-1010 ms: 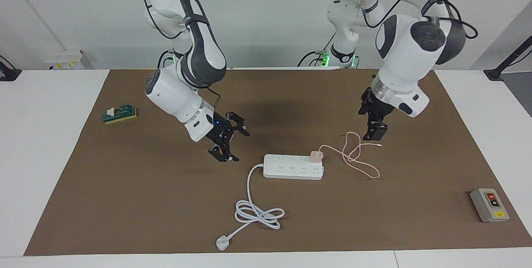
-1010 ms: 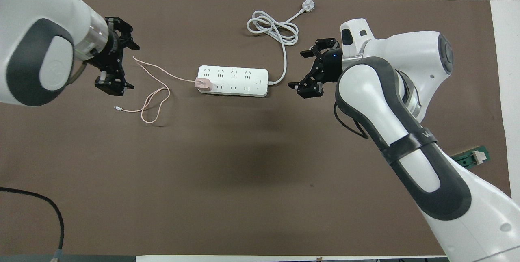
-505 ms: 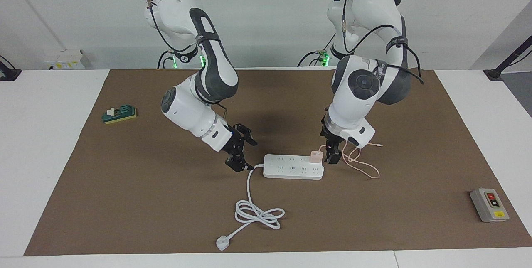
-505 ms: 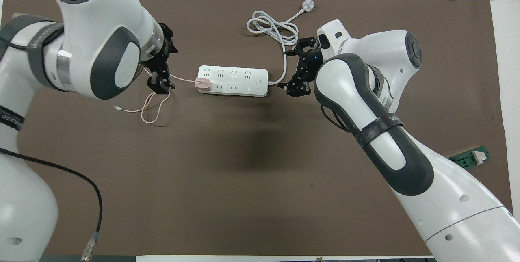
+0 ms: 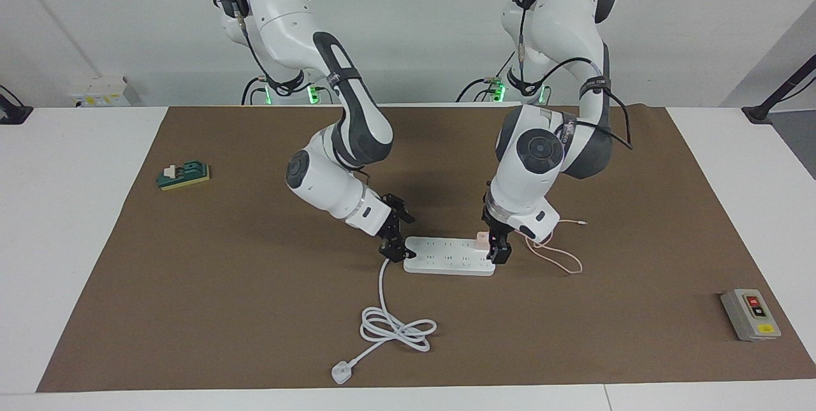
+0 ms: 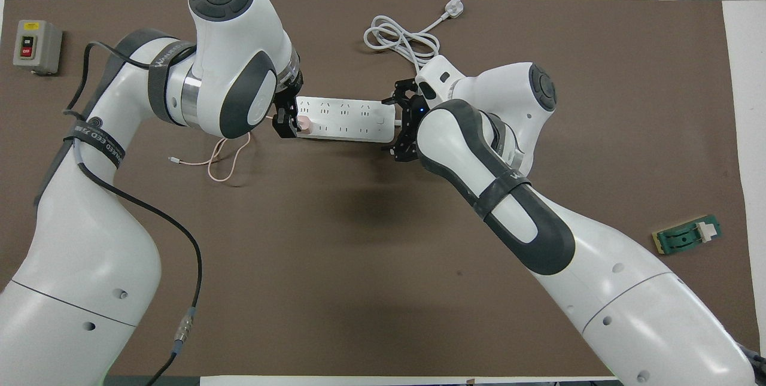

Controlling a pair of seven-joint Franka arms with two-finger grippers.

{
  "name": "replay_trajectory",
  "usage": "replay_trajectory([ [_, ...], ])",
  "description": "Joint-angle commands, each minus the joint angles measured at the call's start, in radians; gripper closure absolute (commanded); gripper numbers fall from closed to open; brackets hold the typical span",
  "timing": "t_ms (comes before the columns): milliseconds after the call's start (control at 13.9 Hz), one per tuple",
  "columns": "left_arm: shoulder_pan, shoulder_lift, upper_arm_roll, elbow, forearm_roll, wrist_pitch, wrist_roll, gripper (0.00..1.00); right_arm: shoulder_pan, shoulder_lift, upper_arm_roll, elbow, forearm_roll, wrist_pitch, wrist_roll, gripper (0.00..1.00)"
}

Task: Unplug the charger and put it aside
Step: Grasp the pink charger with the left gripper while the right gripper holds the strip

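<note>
My gripper will carry the charger aside, and because the thin pink cable lies in a slack loop (image 6: 228, 163), I expect its loose end (image 6: 173, 160) to stay put.
The pale-pink charger (image 5: 480, 239) is plugged into the end of the white power strip (image 5: 446, 259) toward the left arm's end of the table. Its thin pink cable (image 5: 561, 259) lies looped on the brown mat. My left gripper (image 5: 496, 250) is low at the charger, fingers apart; I cannot tell if they touch it. My right gripper (image 5: 394, 240) is open, its fingers on either side of the strip's cord end. In the overhead view the left gripper (image 6: 287, 119) partly covers the charger (image 6: 304, 125), and the right gripper (image 6: 402, 122) is at the end of the strip (image 6: 347, 119).
The strip's thick white cord (image 5: 395, 328) coils farther from the robots and ends in a white plug (image 5: 341, 373). A grey switch box (image 5: 750, 314) sits toward the left arm's end. A green block (image 5: 183, 175) sits toward the right arm's end.
Both arms have moved in toward the power strip and lowered. The left gripper came to the charger, the right gripper to the cord end. The strip and charger have not moved.
</note>
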Motion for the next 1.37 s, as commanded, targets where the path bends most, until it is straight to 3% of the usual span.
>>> replay_trajectory([
  [0, -0.006, 0.026, 0.011, 0.009, 0.016, 0.012, -0.003, 0.00, -0.055, 0.078, 0.067, 0.064, -0.037, 0.017, -0.020, 0.00],
  [577, -0.013, 0.045, 0.013, -0.020, 0.033, 0.060, -0.012, 0.00, -0.076, 0.113, 0.082, 0.081, -0.117, 0.034, -0.043, 0.00],
  [793, -0.033, -0.046, 0.016, -0.170, 0.042, 0.181, -0.031, 0.00, -0.084, 0.116, 0.098, 0.081, -0.115, 0.050, -0.034, 0.00],
  [1082, -0.043, -0.095, 0.016, -0.253, 0.056, 0.172, -0.026, 0.00, -0.086, 0.121, 0.117, 0.087, -0.114, 0.065, -0.007, 0.00],
  [1226, -0.049, -0.129, 0.016, -0.305, 0.057, 0.184, -0.024, 0.00, -0.084, 0.121, 0.118, 0.087, -0.115, 0.068, -0.007, 0.05],
  [1298, -0.049, -0.135, 0.016, -0.313, 0.072, 0.184, -0.026, 0.00, -0.083, 0.122, 0.118, 0.087, -0.115, 0.071, -0.007, 0.13],
])
